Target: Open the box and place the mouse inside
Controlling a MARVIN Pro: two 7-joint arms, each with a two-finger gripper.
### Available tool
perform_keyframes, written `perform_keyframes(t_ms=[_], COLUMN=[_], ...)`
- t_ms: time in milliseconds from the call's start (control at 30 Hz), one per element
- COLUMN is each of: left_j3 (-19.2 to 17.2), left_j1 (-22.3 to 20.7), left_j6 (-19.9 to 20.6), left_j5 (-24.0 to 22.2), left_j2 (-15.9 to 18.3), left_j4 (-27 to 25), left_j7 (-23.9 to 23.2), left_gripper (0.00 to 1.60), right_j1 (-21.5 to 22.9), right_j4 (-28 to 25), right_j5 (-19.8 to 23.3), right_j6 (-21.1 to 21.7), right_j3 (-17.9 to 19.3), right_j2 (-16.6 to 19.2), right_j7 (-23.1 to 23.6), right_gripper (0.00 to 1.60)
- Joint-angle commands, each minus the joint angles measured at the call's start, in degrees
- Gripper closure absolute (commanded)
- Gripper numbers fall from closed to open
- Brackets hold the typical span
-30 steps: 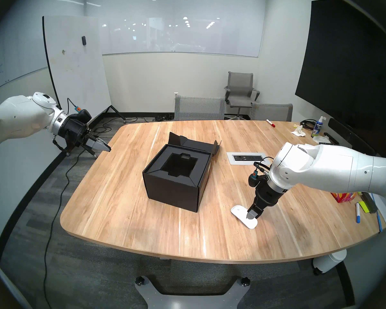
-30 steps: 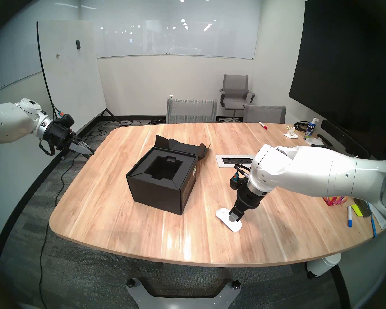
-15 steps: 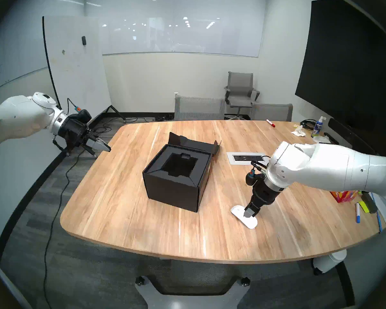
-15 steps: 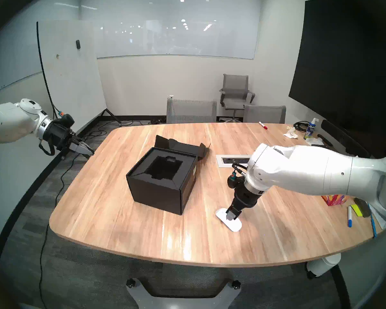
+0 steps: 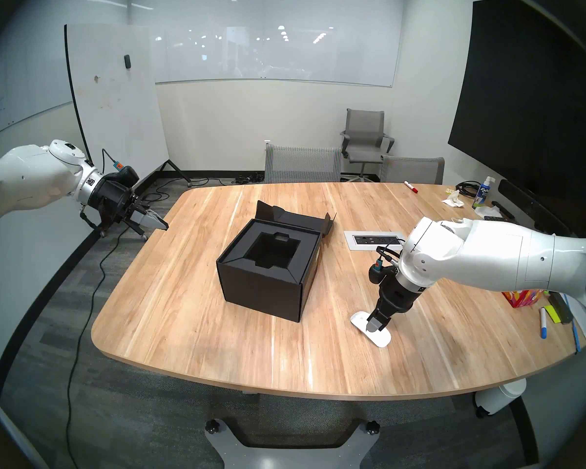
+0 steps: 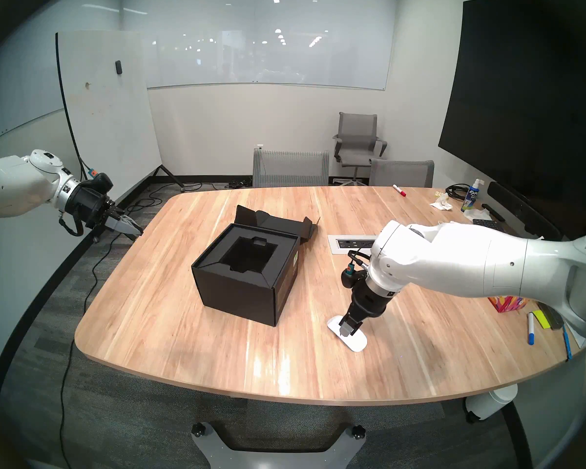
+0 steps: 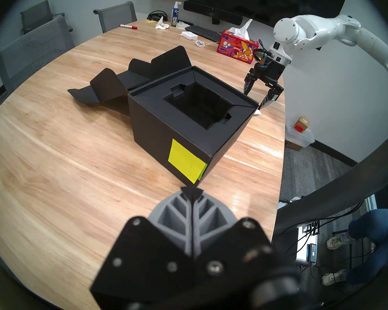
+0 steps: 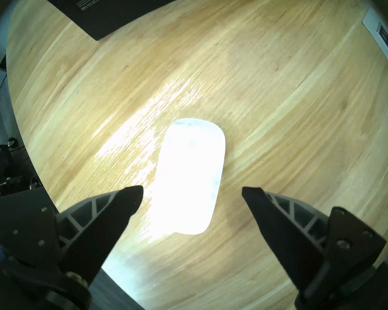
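My gripper will lower the white mouse [image 5: 372,329], and it will rest below the hollow's rim, because the black box's hollow [image 5: 272,250] looks deep and wider than the mouse.
The black box [image 5: 268,265] stands open mid-table, its lid flap [image 5: 301,218] folded back and its recessed insert [image 7: 197,106] empty. The white mouse [image 5: 383,339] lies flat on the table to the box's right. My right gripper [image 5: 372,329] points down over the mouse's middle. In the right wrist view the right gripper [image 8: 192,189] is open, one finger on each side of the mouse [image 8: 188,164], with gaps between the fingers and the mouse. My left gripper [image 5: 164,225] hovers shut and empty off the table's left edge, its fingertips pressed together in the left wrist view.
A power outlet panel [image 5: 374,239] is set into the table behind the mouse. A red patterned tissue box [image 5: 521,297], markers [image 5: 543,322] and sticky notes lie at the right edge. A spray bottle [image 5: 482,192] and red marker [image 5: 410,186] sit far right. Chairs [image 5: 301,163] line the far side.
My right arm has shifted a little to the left over the mouse, gripper still open. The mouse, the box and the left arm have not moved.
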Motion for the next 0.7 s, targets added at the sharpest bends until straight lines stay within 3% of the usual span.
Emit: perform_keyframes(t_ms=[0, 667], left_j3=[-0.13, 0.13], left_j1=[-1.26, -1.35], left_j6=[-0.04, -0.12], left_j5=[-0.49, -0.68], left_j2=[-0.09, -0.15], left_j4=[-0.09, -0.09], left_j7=[0.02, 0.02], left_gripper=[1.6, 1.6], right_j1=[0.07, -0.67], right_j4=[-0.05, 0.23], right_j5=[0.44, 1.38], right_j6=[-0.08, -0.08], right_j3=[0.23, -0.11], right_j2=[-0.65, -1.22], right_j7=[-0.1, -1.36], right_gripper=[0.0, 0.0])
